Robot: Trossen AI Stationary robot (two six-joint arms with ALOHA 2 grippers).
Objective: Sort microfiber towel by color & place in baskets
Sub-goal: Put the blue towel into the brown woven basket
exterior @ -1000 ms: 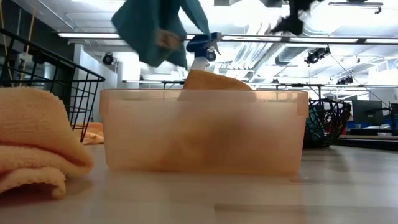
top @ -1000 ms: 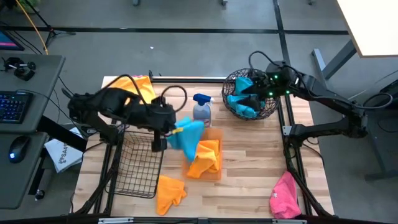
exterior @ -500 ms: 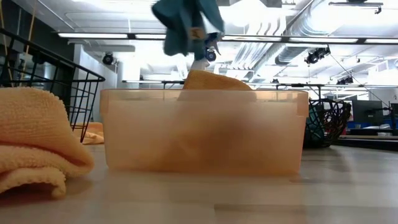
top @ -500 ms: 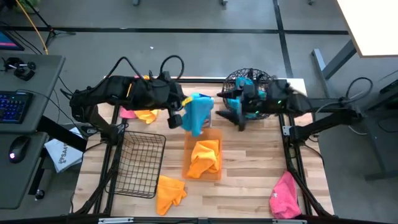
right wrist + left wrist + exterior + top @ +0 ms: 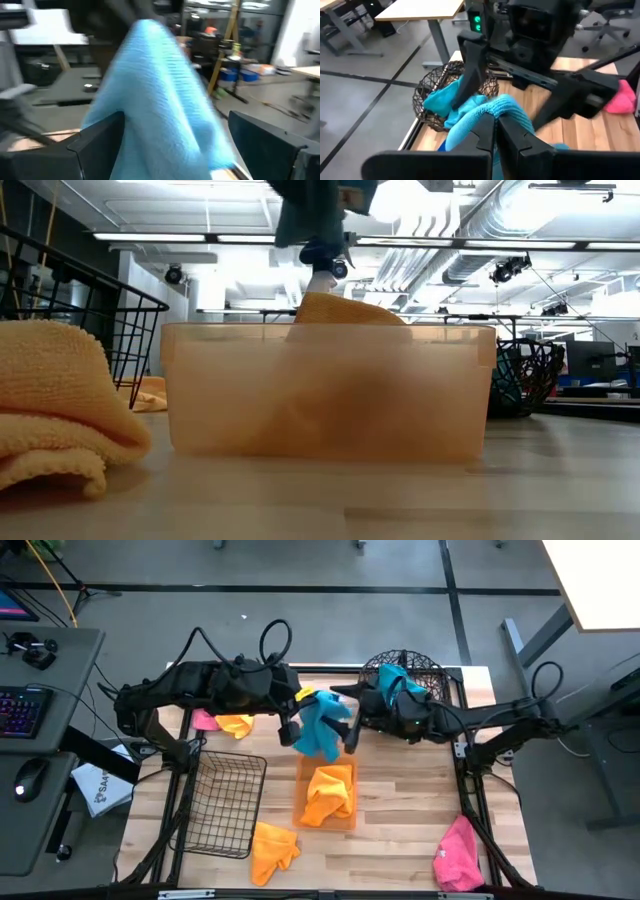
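Observation:
Next, I pass the blue towel (image 5: pixel 321 728) held by my left gripper over to my right gripper, since the round wire basket (image 5: pixel 396 674) stands on my right gripper's side.
A blue towel (image 5: pixel 320 730) hangs in the air over the far end of the translucent orange bin (image 5: pixel 345 755). My left gripper (image 5: pixel 294 726) is shut on it, coming from the table's left. My right gripper (image 5: pixel 348 722) reaches in from the right, open, with one finger on either side of the hanging towel (image 5: pixel 160 95). The bin holds an orange towel (image 5: pixel 328 792). The round wire basket (image 5: pixel 425 675) at the far right holds blue towels. The black wire-grid basket (image 5: pixel 220 805) stands at the left. My left gripper pinches a bunched fold at the towel's top (image 5: pixel 506 109) between its two shut fingers (image 5: pixel 485 131). The fingers slant down from the table's left. The towel hangs slack below them, clear of the bin and the table. My right gripper: whether its open fingers (image 5: pixel 102 140) touch the towel, I cannot tell.
An orange towel (image 5: pixel 272 848) lies near the front edge and a pink one (image 5: pixel 458 855) at the front right. Orange and pink towels (image 5: pixel 230 723) lie at the far left. A blue-capped spray bottle (image 5: pixel 322 268) stands behind the bin.
My left gripper has carried the blue towel up and toward the table's far right, still shut on it. My right gripper has swung away from the round basket toward the left, turned level, and come up around the hanging towel, staying open.

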